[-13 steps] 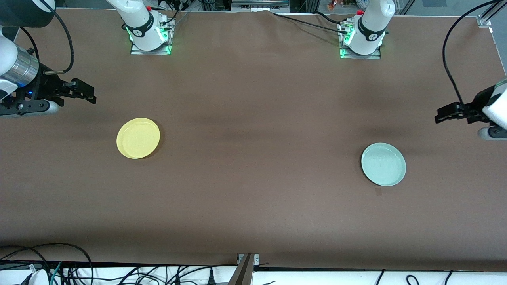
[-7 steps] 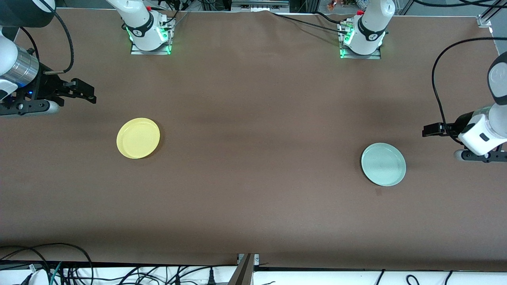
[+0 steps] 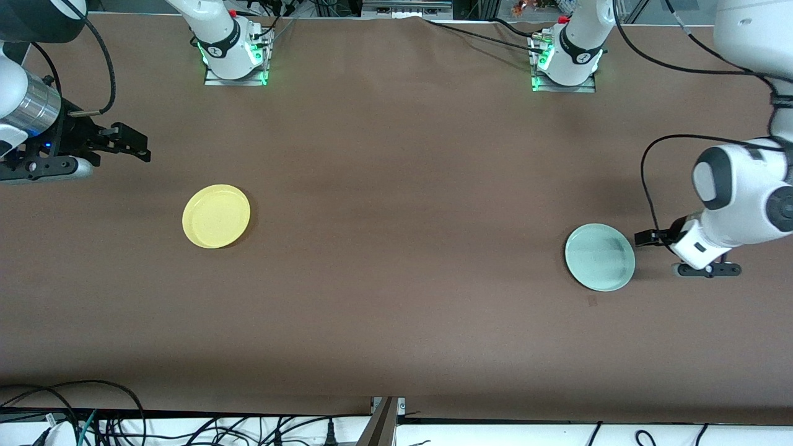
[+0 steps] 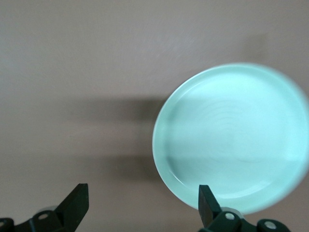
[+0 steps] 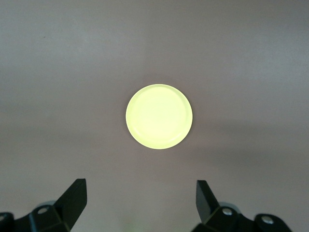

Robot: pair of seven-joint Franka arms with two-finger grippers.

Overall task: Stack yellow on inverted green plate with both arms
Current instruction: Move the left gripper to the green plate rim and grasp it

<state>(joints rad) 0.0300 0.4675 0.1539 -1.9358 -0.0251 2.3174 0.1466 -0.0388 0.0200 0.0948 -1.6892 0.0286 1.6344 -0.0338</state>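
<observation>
The green plate should show a flat, ringed base on its bottom side when I turn it over, because faint rings mark the flat bottom of the plate's hollow.
The yellow plate lies rim up on the brown table toward the right arm's end; it also shows in the right wrist view. The green plate lies rim up toward the left arm's end, its hollow side showing in the left wrist view. My left gripper is open and empty, low beside the green plate's rim on the side toward the left arm's end; in its own view one fingertip overlaps the rim. My right gripper is open and empty, waiting in the air.
The two arm bases stand at the table's edge farthest from the front camera. Cables hang along the nearest edge. A small dark mark lies on the cloth just nearer the camera than the green plate.
The left arm has swung in from the table's end and come down, bringing its gripper next to the green plate. The right arm and both plates have not moved.
</observation>
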